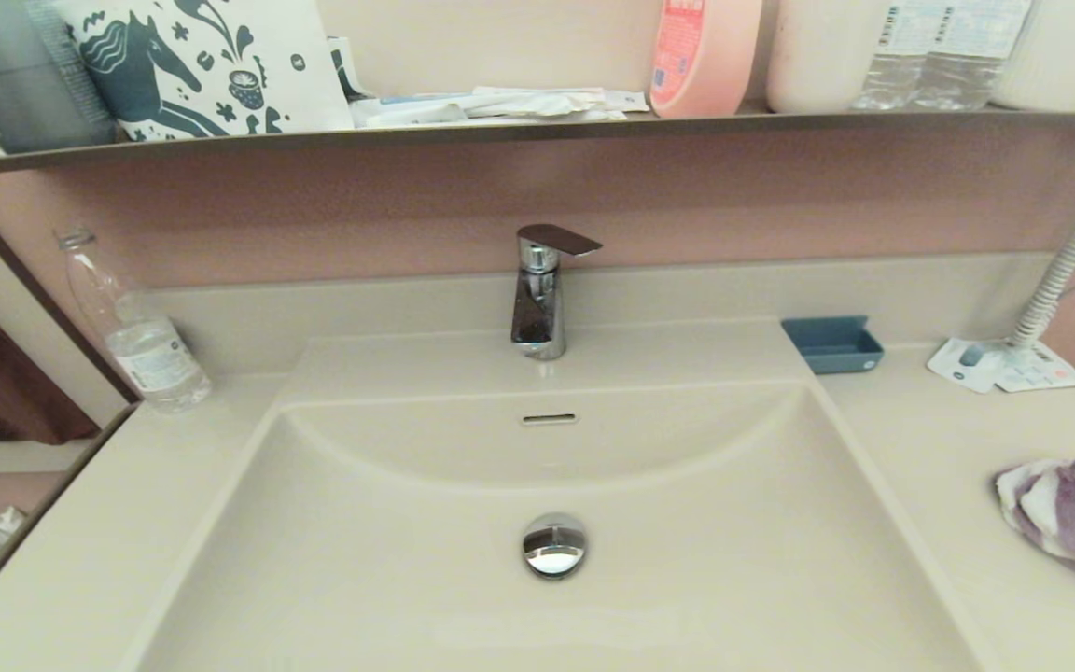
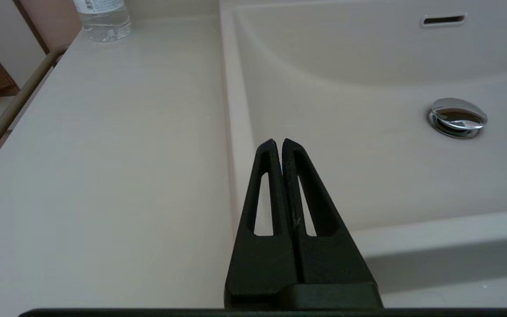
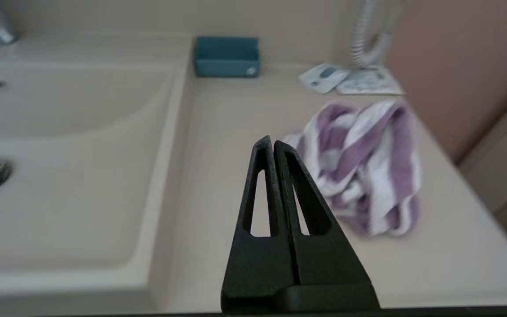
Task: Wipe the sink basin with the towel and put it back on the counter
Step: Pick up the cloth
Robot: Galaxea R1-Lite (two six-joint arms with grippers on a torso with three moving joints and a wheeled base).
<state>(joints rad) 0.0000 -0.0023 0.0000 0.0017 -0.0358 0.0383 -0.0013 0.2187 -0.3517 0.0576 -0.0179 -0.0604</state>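
I should keep moving my right gripper toward the folds [image 3: 360, 169] and open it until its fingers are on both sides of them, and then close it, because the striped towel [image 1: 1073, 513] lies bunched up and clear of the leaflets.
The cream-beige sink basin [image 1: 388, 551] fills the middle of the head view, with its chrome drain plug [image 1: 554, 545] and overflow slot [image 1: 549, 419]. The purple-and-white striped towel [image 1: 1074, 511] lies crumpled on the counter [image 1: 929, 448] to the basin's right. Neither arm shows in the head view. My right gripper [image 3: 272, 143] is shut and empty, hovering over the counter a little short of the towel [image 3: 368, 171]. My left gripper [image 2: 278, 142] is shut and empty above the basin's left rim [image 2: 236, 132].
A chrome faucet [image 1: 542, 294] stands behind the basin. A small blue tray [image 1: 833, 343], paper leaflets [image 1: 1004, 366] and a coiled hose [image 1: 1074, 247] sit at the back right. A plastic water bottle [image 1: 141, 341] stands at the back left. An upper shelf [image 1: 537, 126] carries bottles and a bag.
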